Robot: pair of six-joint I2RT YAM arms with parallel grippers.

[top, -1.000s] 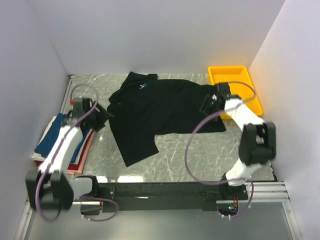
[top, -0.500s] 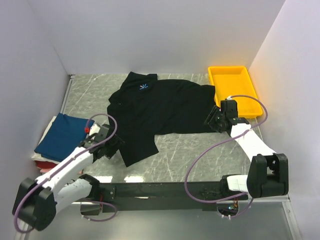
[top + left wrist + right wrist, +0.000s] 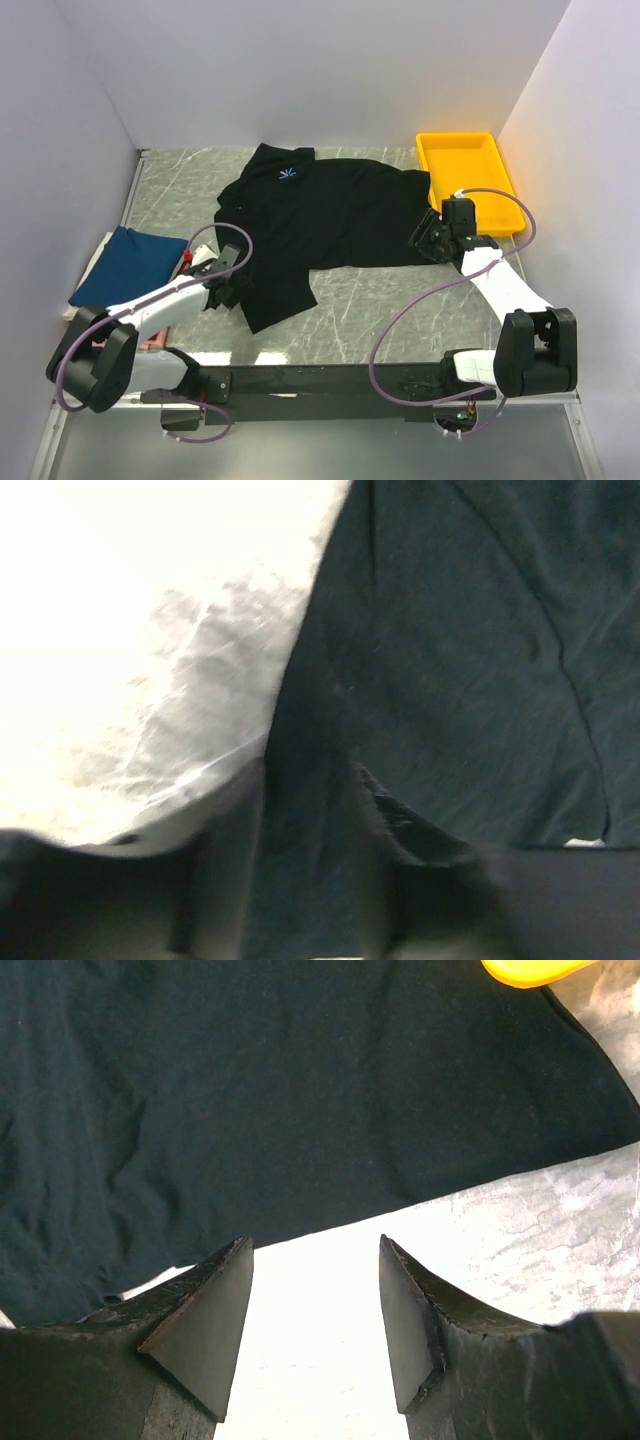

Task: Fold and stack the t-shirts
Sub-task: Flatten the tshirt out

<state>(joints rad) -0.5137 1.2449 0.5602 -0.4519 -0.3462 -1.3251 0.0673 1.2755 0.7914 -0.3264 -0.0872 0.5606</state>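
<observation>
The black t-shirt (image 3: 345, 215) will smooth out as I pull it and let me see all of the blue emblem (image 3: 288, 173), which is cut off at a crease now.
A black t-shirt (image 3: 320, 215) lies spread flat across the middle of the table, neck label toward the left wall. My left gripper (image 3: 226, 284) is low at the shirt's near-left edge. In the left wrist view its blurred fingers (image 3: 232, 880) straddle that edge, still apart, with black cloth (image 3: 450, 660) lying between them. My right gripper (image 3: 427, 238) stands open at the shirt's right hem. In the right wrist view its jaws (image 3: 315, 1260) frame bare table just short of the hem (image 3: 250, 1090). A folded navy t-shirt (image 3: 125, 265) tops a stack with red and pink (image 3: 152, 343) below.
A yellow tray (image 3: 470, 180) stands at the back right, just behind my right gripper; its corner (image 3: 530, 970) shows in the right wrist view. White walls close in the marble table (image 3: 400, 300) on three sides. The stack sits against the left wall.
My left arm swung from over the folded stack down to the shirt's near-left edge, and its jaws narrowed. My right gripper came a little forward at the hem, then stayed still.
</observation>
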